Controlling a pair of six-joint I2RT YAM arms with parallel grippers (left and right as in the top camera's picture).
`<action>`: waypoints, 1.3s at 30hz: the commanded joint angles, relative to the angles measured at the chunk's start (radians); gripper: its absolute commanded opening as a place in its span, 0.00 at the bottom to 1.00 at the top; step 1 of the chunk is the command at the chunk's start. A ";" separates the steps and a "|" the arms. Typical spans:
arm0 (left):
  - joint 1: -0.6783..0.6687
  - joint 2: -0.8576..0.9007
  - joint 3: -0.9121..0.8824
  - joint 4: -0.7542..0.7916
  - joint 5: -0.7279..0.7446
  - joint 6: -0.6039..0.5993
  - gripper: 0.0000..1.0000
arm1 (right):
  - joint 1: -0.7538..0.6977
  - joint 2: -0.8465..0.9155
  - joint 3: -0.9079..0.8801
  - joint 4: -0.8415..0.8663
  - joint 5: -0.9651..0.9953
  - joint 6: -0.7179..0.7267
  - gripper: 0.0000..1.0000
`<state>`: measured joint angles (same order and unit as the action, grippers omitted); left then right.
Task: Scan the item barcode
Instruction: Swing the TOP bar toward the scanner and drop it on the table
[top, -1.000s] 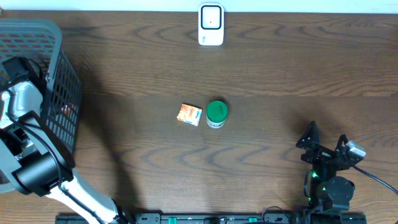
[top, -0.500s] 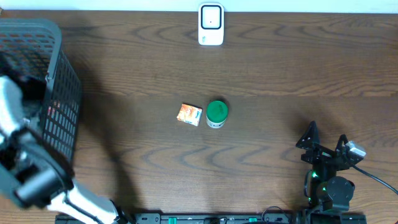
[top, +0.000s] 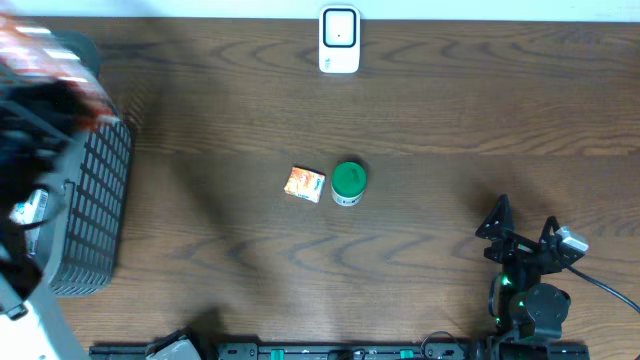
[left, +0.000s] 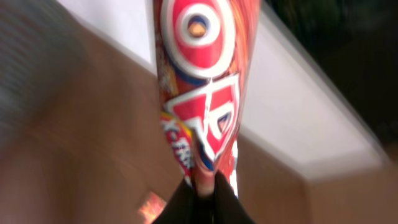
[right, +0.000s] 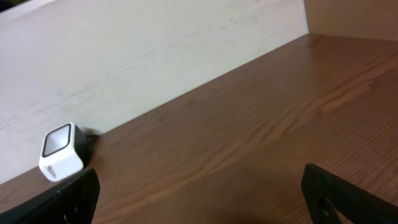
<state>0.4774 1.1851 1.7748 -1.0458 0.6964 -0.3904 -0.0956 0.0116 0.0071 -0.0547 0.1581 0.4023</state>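
I should keep carrying the red snack bar (left: 208, 93) with my left gripper to the tabletop (top: 392, 252) in front of the green-lidded tub until I let go of it, because that spot is open for it.
A red snack bar (left: 205, 74) with white and blue lettering fills the left wrist view. My left gripper (left: 205, 193) is shut on its lower edge, and the bar stands up from the jaws. From above, the bar shows as a red-orange blur (top: 50, 55) over the basket's far corner, on the blurred left arm. The white barcode scanner (top: 339, 40) stands at the table's far edge, and also shows in the right wrist view (right: 60, 152). My right gripper (top: 525, 222) rests near the front right, open and holding nothing (right: 199, 202).
A grey mesh basket (top: 95, 200) stands at the left edge. A small orange packet (top: 305, 184) and a green-lidded tub (top: 348, 182) sit side by side at mid-table. A pale wall runs behind the scanner.
My left gripper has shut on the red bar and risen out of the basket, swinging toward the far left. The right arm has stayed still.
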 joint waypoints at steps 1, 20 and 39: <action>-0.266 0.030 -0.054 -0.166 0.037 0.314 0.07 | 0.008 -0.006 -0.002 -0.002 0.009 0.009 0.99; -0.933 0.207 -0.632 0.314 0.543 0.515 0.07 | 0.008 -0.006 -0.002 -0.002 0.009 0.009 0.99; -0.934 0.536 -0.632 0.458 0.781 -0.398 0.67 | 0.008 -0.006 -0.002 -0.002 0.009 0.009 0.99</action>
<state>-0.4557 1.7260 1.1412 -0.5907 1.4384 -0.5343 -0.0956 0.0120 0.0071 -0.0547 0.1577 0.4023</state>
